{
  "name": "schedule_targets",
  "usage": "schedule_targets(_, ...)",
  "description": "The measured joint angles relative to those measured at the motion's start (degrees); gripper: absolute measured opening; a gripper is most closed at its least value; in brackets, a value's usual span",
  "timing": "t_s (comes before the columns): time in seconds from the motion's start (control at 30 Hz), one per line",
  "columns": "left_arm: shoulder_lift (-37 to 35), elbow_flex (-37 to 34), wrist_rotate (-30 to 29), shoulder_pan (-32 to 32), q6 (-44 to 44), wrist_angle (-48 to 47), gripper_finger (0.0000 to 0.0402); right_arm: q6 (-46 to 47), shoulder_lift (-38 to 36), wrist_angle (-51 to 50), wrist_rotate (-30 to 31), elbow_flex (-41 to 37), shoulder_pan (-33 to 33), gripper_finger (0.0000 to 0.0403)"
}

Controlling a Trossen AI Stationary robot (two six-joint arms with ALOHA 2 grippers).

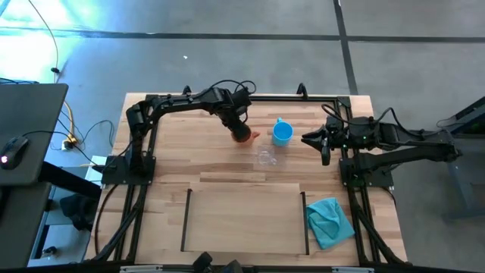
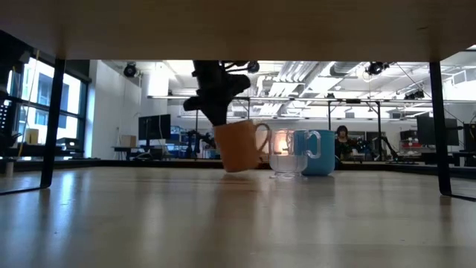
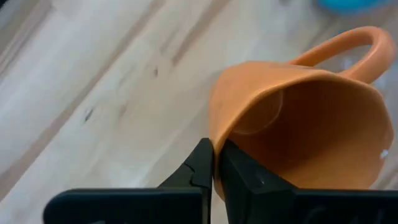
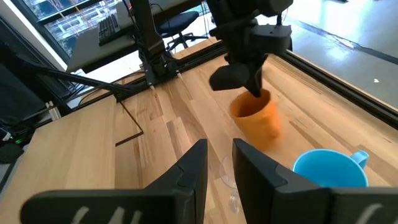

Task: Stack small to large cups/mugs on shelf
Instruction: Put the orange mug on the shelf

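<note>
The orange mug is hanging at a tilt, and its handle is near the clear glass cup. Next, I move my left gripper away and put the mug down upright in open space.
The orange mug is in my left gripper at the far middle of the table; it also shows in the low view. The bright blue mug stands upright to its right. The clear glass cup stands just nearer, on the tabletop. My right gripper is open and hovers right of the blue mug, pointing toward the table's left. The shelf, a pale panel between two black strips, lies at the near middle with nothing on it. My left gripper pinches the orange mug's rim wall on the side away from the handle, one finger inside the mug and one outside. The fingers come from above, pointing down. The mug hangs tilted below them; whether its base is clear of the table cannot be told.
A teal cloth lies at the near right, beside the shelf's right strip. A black metal frame runs along the table's left, right and far sides. Bare tabletop lies between the mugs and the shelf.
</note>
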Motion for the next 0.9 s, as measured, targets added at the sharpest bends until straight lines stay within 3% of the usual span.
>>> schedule_targets(0.23, 0.0, 2.4, -0.3, 0.9, 6.0, -8.6, 0.0003, 0.0, 0.0, -0.3, 0.0, 0.0, 0.0, 0.0067)
schedule_targets(0.6, -0.1, 4.3, -6.5, 0.8, 21.4, -21.7, 0.0002, 1.5, 0.0, -0.3, -1.0, 0.0, 0.0, 0.0067)
schedule_targets(0.9, -0.1, 4.4, -6.2, 0.5, 32.2, -19.5, 0.0001, 1.6, 0.0, -0.3, -1.1, 0.0, 0.0, 0.0067)
